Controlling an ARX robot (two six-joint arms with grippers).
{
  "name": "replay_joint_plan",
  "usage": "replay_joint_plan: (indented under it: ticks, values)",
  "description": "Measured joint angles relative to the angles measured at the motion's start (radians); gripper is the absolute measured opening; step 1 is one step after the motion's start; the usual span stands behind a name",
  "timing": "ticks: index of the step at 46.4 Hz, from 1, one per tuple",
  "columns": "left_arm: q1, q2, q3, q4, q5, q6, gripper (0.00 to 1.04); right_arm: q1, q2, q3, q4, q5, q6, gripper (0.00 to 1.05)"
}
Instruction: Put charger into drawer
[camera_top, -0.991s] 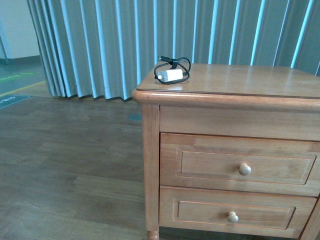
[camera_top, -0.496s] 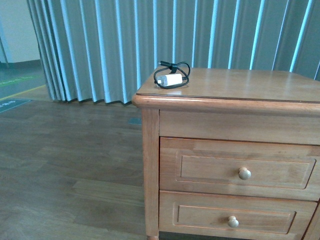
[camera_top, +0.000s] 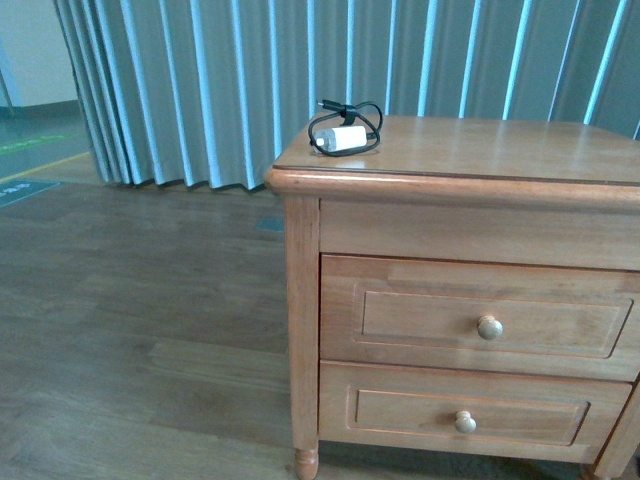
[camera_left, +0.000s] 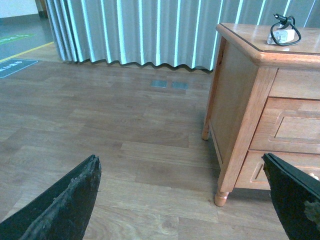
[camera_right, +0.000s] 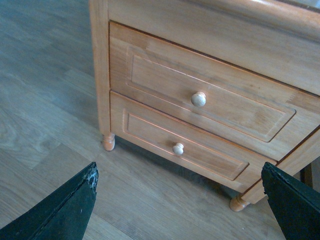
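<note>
My gripper is about to pull the drawer (camera_right: 165, 77), which will slide straight out, because the round pale knob (camera_right: 198, 99) sits in the middle of the panel and a narrow seam runs around the front.
The charger (camera_top: 340, 138) (camera_left: 283, 35), a small white block ringed by a coiled black cable, lies on the cabinet top near its front left corner; it also shows in the left wrist view. The drawer (camera_top: 420, 320) is the upper one, shut, with a round pale knob (camera_top: 489, 327); the right wrist view shows the drawer (camera_right: 160, 80) too. My left gripper (camera_left: 179, 159) hangs open over the floor, left of the cabinet. My right gripper (camera_right: 179, 170) is open, low in front of the drawers. Both are empty. Neither arm appears in the front view.
The brown wooden cabinet (camera_top: 300, 300) stands on turned feet on a wood-plank floor (camera_top: 130, 330). A shallower lower drawer (camera_top: 400, 415) is shut below the upper one. Grey pleated curtains (camera_top: 200, 90) hang behind. Floor markings lie far left.
The front view has shifted a little, dipping and then rising, so the cabinet sits slightly differently in frame. The charger lies where it was and both drawers stay shut.
</note>
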Motion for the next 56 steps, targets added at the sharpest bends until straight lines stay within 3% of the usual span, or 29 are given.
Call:
replay_joint_plan:
  ticks: [7, 25, 35, 56]
  values:
    - [0.0, 0.0, 0.0, 0.0, 0.0, 0.0, 0.99, 0.04, 0.455, 0.138, 0.25, 0.092, 0.009, 0.96]
    - [0.0, 0.0, 0.0, 0.0, 0.0, 0.0, 0.99, 0.024, 0.941, 0.404, 0.452, 0.201, 0.008, 0.96]
    - [0.0, 0.0, 0.0, 0.0, 0.0, 0.0, 0.99, -0.013, 1.162, 0.584, 0.51, 0.268, 0.009, 0.96]
    - [0.0, 0.0, 0.0, 0.0, 0.0, 0.0, 0.99, -0.024, 1.322, 0.798, 0.485, 0.287, 0.036, 0.96]
